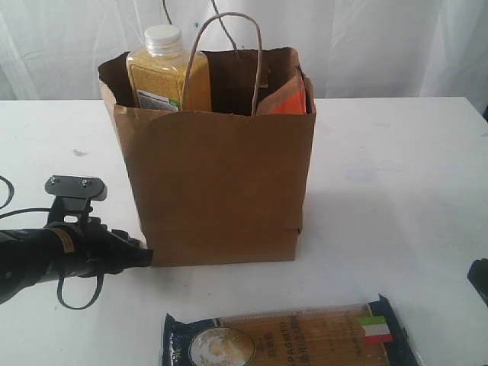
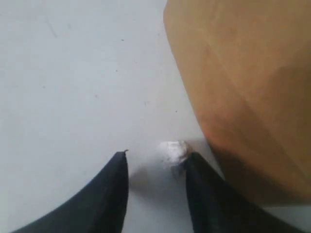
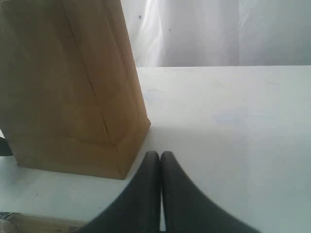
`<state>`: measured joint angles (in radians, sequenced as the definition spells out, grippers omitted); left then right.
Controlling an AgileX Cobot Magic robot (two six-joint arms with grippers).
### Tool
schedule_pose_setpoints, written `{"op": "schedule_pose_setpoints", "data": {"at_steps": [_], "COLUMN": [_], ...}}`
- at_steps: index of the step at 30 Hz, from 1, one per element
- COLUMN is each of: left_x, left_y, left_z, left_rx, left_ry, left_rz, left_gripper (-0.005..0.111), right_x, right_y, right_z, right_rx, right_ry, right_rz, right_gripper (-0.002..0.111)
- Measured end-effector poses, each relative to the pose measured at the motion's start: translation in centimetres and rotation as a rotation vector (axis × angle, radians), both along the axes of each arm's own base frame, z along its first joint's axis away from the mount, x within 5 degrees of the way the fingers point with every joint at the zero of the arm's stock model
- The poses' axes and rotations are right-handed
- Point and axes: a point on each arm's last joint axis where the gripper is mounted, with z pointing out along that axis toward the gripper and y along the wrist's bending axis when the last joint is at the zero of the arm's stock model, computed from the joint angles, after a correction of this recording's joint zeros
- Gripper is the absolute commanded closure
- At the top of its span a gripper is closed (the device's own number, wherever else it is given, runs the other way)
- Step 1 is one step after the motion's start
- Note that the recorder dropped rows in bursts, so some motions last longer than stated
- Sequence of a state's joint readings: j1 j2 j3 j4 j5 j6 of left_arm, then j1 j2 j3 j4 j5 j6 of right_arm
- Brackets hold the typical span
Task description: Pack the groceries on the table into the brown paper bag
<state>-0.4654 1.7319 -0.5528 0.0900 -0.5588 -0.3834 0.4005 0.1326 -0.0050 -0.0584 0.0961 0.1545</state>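
The tiny white bit (image 2: 175, 151) is against the end of one finger, next to the bag's side. My left gripper should open, centre on the bit and pinch it before lifting it over the bag's opening (image 1: 232, 85).
The brown paper bag (image 1: 221, 183) stands upright in the middle of the table (image 1: 396, 175). The white-capped bottle of yellow grains (image 1: 164, 72) and the orange-labelled pouch (image 1: 288, 99) stick up inside it. The blue-ended spaghetti pack (image 1: 290, 339) lies flat at the front. My left gripper (image 1: 141, 255) is low on the table at the bag's lower left corner. In the left wrist view this gripper (image 2: 158, 155) is open beside the bag wall (image 2: 243, 87). My right gripper (image 3: 160, 154) is shut and empty, right of the bag (image 3: 68, 82). Neither jar is in view.
A tiny white pebble-like bit (image 2: 172, 151) lies on the table just inside one left fingertip. A black cable loop (image 1: 76, 293) hangs under the left arm. White curtains close off the back. The spaghetti pack's edge (image 3: 34, 224) shows in the right wrist view.
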Motion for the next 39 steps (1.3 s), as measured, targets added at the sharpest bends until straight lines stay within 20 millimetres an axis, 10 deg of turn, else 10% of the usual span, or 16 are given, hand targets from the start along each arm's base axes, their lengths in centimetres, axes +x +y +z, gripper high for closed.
{"op": "schedule_pose_setpoints", "data": {"at_steps": [6, 26, 35, 39], "left_x": [0.1, 1.0, 1.3, 1.2], "left_y": [0.0, -0.5, -0.6, -0.6], "left_z": [0.0, 0.1, -0.3, -0.3], "left_rx": [0.003, 0.04, 0.042, 0.055], "left_ry": [-0.009, 0.019, 0.01, 0.034], "left_rz": [0.001, -0.023, -0.029, -0.029], "left_gripper": [0.039, 0.045, 0.102, 0.107], "right_x": [0.0, 0.0, 0.0, 0.0], "right_y": [0.0, 0.0, 0.0, 0.0], "right_z": [0.0, 0.0, 0.0, 0.0], "right_rx": [0.0, 0.0, 0.0, 0.0], "right_ry": [0.0, 0.0, 0.0, 0.0], "right_rz": [0.0, 0.0, 0.0, 0.0], "right_gripper": [0.108, 0.108, 0.108, 0.108]}}
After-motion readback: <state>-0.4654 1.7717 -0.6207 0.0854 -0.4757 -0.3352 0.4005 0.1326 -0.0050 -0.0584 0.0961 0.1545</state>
